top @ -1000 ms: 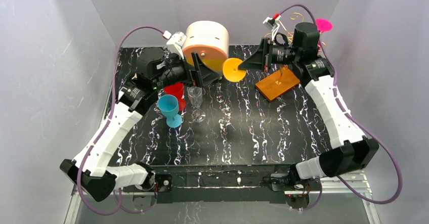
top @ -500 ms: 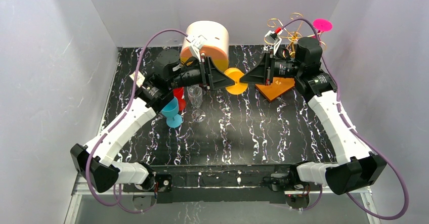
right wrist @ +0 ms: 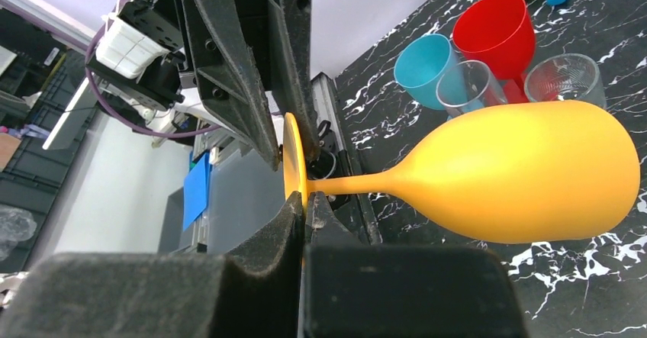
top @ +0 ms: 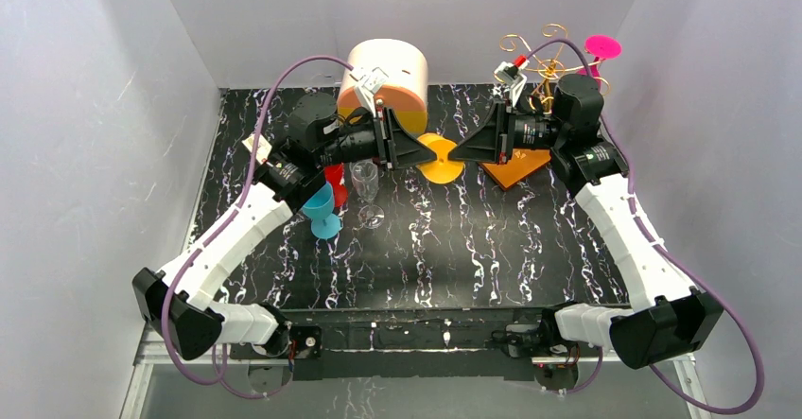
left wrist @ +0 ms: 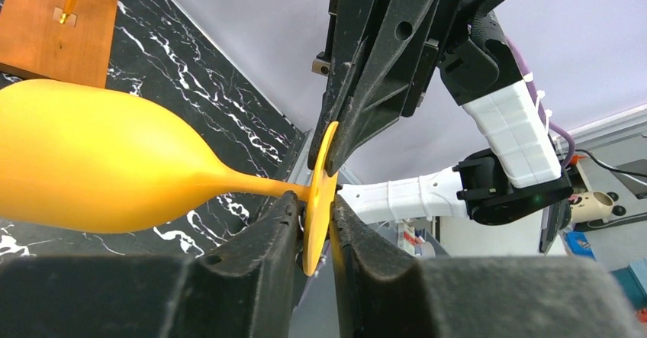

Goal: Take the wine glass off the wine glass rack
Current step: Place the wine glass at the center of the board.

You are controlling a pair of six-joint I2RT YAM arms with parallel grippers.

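The orange wine glass hangs bowl down with my right gripper shut on its foot and my left gripper closing on it too, so my right gripper should retake the foot alone and turn the glass upright.
An orange wine glass hangs upside down above the table between my two grippers, away from the gold wire wine glass rack on its wooden base. My right gripper is shut on the rim of the glass's foot; its fingers pinch the disc, and the bowl points down at the table. From the opposite side, my left gripper has its jaws closing about the same foot, fingers not yet touching beside the stem. The bowl hangs down over the open table.
A pink glass hangs at the rack's far right. A round cream-and-orange box stands at the back. Red, blue and clear cups cluster under the left arm. The cups show beyond the bowl.
My left gripper swung right to the orange glass and its wide jaws began closing around the foot. The right gripper brought the glass slightly toward the front, staying shut.
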